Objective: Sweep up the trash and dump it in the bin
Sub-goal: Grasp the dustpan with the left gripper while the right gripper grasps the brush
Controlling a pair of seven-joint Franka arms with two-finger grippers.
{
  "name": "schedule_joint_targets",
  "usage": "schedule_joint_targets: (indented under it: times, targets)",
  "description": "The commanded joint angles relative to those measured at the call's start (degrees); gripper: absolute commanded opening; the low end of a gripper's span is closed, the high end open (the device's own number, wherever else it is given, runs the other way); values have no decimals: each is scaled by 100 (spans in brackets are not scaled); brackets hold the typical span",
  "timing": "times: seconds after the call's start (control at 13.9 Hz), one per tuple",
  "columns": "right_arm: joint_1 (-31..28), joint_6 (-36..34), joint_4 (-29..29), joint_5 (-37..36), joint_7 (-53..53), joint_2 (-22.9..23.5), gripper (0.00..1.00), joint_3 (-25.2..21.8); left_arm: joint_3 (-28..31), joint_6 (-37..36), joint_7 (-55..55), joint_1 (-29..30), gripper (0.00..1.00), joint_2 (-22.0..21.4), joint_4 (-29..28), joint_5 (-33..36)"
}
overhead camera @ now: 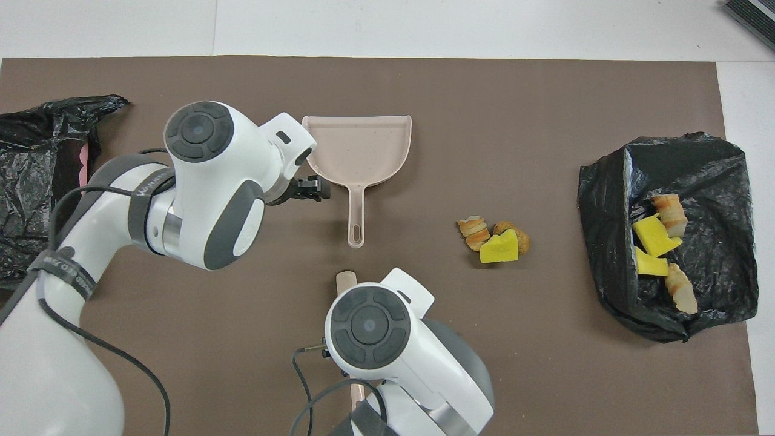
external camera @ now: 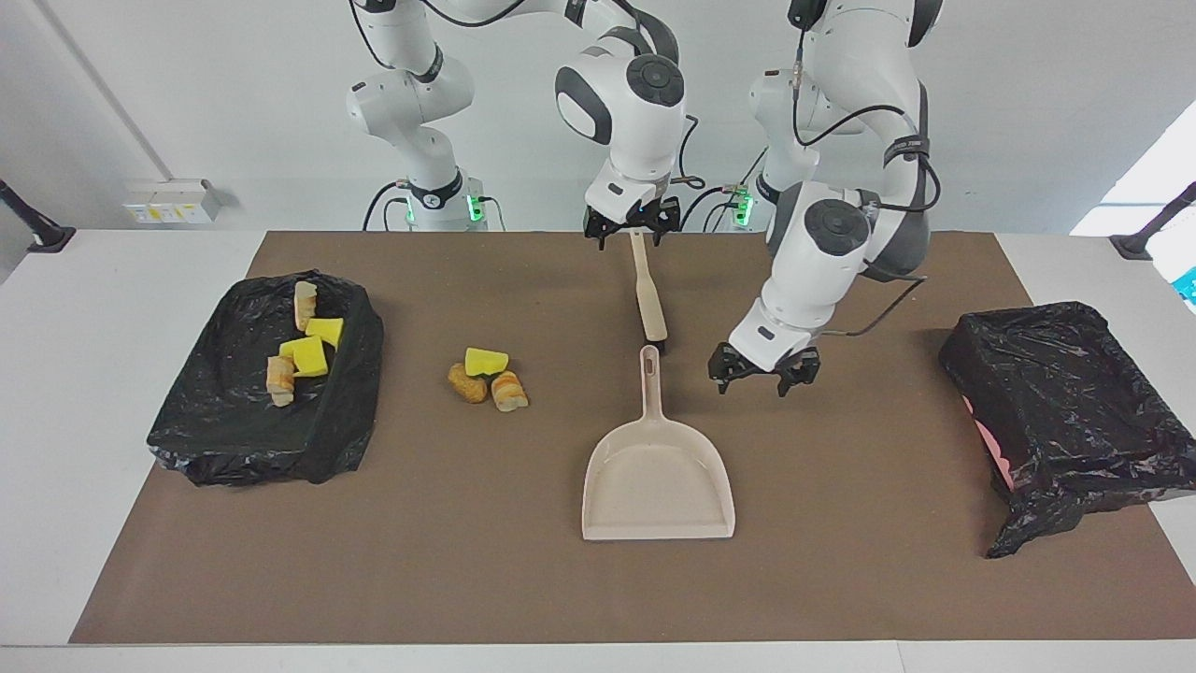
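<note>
The dustpan's opening (overhead camera: 356,120) points away from the trash pile. My left gripper needs to grab the dustpan's handle (overhead camera: 356,217) and turn the dustpan's opening to the trash pile before my right gripper sweeps.
A small pile of trash (external camera: 486,376) (overhead camera: 495,240) lies on the brown mat: a yellow sponge piece and two orange-brown lumps. Several more pieces sit in the black-bagged bin (external camera: 206,421) (overhead camera: 714,181) at the right arm's end. The beige dustpan (external camera: 657,481) (overhead camera: 358,145) lies flat mid-table, handle toward the robots. A beige hand brush (external camera: 647,294) (overhead camera: 345,280) lies nearer the robots, in line with that handle. My right gripper (external camera: 632,227) hangs open over the brush's handle end; the overhead view hides it under its wrist. My left gripper (external camera: 764,376) (overhead camera: 313,188) is open beside the dustpan handle, holding nothing.
A second bin lined with a black bag (external camera: 1065,411) (overhead camera: 36,157) stands at the left arm's end of the table, with a strip of pink showing at its side. The brown mat (external camera: 841,561) covers most of the white table.
</note>
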Motion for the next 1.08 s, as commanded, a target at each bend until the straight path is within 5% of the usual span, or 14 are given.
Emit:
schedule_joint_targets:
  times: [0.0,0.58,0.72,0.79,0.86,0.94,1.01]
  targets:
    - [294,662,-771,205,22,-263,100,-27,97,127,-446,-322,100,93,92,-83]
    - [762,1402,-1019,266,251,53,100,-36,106,434,-606,-595,96,575,128,171]
    - [744,1472,-1019,266,199,88,94,-36,115,374,-597,-648,40,611,180,233]
    - [727,1481,-1010,266,181,97,83,-36,115,330,-588,-640,23,681,302,259]
    - [726,1490,-1010,266,190,106,58,-36,115,329,-588,-614,14,690,364,259]
    - [726,1499,-1001,266,198,106,23,-36,115,329,-588,-578,0,682,382,251]
    - [735,1490,-1001,257,207,106,3,-36,132,329,-588,-561,0,664,417,242]
